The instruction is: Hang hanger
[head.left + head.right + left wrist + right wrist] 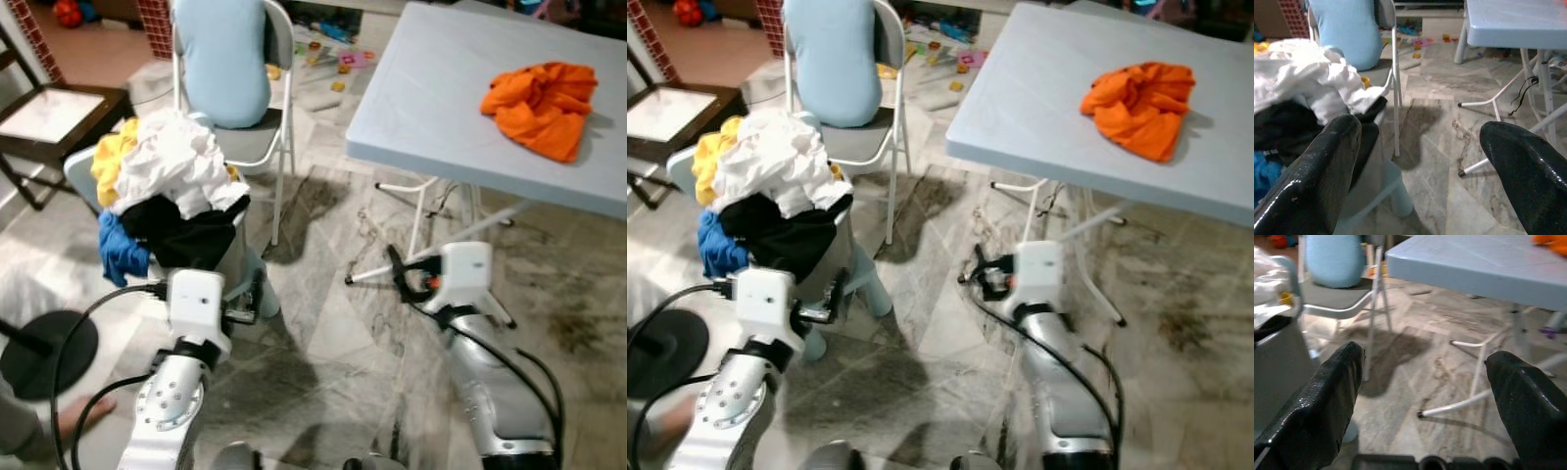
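Observation:
My gripper will lift the white garment (174, 157) away alone, and it will hang long, because loose white folds (192, 198) are resting on top of the black piece.
A pile of clothes (171, 181), white on top with black, yellow and blue pieces, lies on a small pale chair at my left. An orange garment (541, 103) lies crumpled on the light blue folding table (431, 108) at the right. My left gripper (253, 297) is held low beside the pile, open with nothing between its fingers; the left wrist view shows its wide gap (1420, 129) facing the pile and the floor. My right gripper (402, 276) hovers low over the floor near the table's legs, also open and empty (1425, 355).
A grey folding chair (265, 137) with a light blue cushion (223, 59) stands behind the pile. A dark wooden chair (54, 117) is at the far left. A black round base (44, 352) and a person's hand (83, 413) are at the lower left. Marble floor lies ahead.

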Robot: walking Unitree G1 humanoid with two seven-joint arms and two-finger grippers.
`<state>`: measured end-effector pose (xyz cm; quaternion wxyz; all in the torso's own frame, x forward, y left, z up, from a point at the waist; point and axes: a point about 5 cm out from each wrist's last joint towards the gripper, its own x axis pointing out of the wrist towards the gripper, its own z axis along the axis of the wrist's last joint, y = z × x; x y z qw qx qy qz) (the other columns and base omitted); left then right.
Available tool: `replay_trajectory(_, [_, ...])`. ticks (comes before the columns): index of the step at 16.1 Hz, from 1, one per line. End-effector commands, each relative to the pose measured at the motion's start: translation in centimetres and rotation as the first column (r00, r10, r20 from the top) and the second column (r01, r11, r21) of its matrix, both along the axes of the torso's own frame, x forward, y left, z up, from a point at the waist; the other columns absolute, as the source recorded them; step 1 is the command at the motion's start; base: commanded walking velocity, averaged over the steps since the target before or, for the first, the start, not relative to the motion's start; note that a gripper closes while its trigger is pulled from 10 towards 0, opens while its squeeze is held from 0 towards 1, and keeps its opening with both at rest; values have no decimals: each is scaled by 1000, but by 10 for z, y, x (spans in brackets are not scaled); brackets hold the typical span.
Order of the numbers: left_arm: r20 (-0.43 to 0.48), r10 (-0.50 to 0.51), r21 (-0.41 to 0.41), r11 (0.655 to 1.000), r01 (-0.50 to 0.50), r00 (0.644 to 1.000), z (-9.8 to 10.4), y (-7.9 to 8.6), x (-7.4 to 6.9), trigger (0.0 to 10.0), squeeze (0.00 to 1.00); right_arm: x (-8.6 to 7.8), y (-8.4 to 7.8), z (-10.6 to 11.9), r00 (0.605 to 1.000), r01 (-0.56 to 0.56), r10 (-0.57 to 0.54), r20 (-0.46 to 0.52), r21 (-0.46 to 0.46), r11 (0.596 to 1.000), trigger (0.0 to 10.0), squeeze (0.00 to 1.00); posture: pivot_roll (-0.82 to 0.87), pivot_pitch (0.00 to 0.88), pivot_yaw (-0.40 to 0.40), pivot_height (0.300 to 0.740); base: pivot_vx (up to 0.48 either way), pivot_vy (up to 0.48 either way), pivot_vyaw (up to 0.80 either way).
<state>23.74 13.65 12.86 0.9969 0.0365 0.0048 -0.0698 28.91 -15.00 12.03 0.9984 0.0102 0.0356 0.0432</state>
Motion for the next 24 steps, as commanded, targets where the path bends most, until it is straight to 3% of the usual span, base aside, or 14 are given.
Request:
replay_trajectory(1, [-20,22,13,1000,-21,1000,-2,7,-2,10000,0,-1,7,3,1000,-16,16,13,15,1000,10000,0,20,172,-69,740,0,480,0])
replay_trajectory(6, [-16,26,6,1000,-26,1000,-2,7,-2,10000,0,-1,7,3,1000,-9,9,13,22,1000,10000,0,19,176,-68,740,0,480,0])
replay_trajectory(9, [10,17,14,1000,-17,1000,2,7,-2,10000,0,-3,6,0,1000,4,-4,-2,14,1000,10000,0,22,178,-67,740,0,0,0])
replay_trajectory(14, [16,-9,-38,999,10,1000,6,8,1,10000,0,-3,11,3,999,-39,39,23,-11,999,10000,0,23,180,-70,740,0,0,89])
replay_trajectory(20, [-16,-39,-73,997,38,999,0,3,-2,10000,0,-3,13,3,998,-59,59,16,-4,998,10000,0,24,179,-75,740,341,0,554])
replay_trajectory(24, [-28,-49,-79,996,47,998,-3,2,-2,10000,0,-1,14,4,998,-59,59,26,19,998,10000,0,28,178,-74,740,388,0,0])
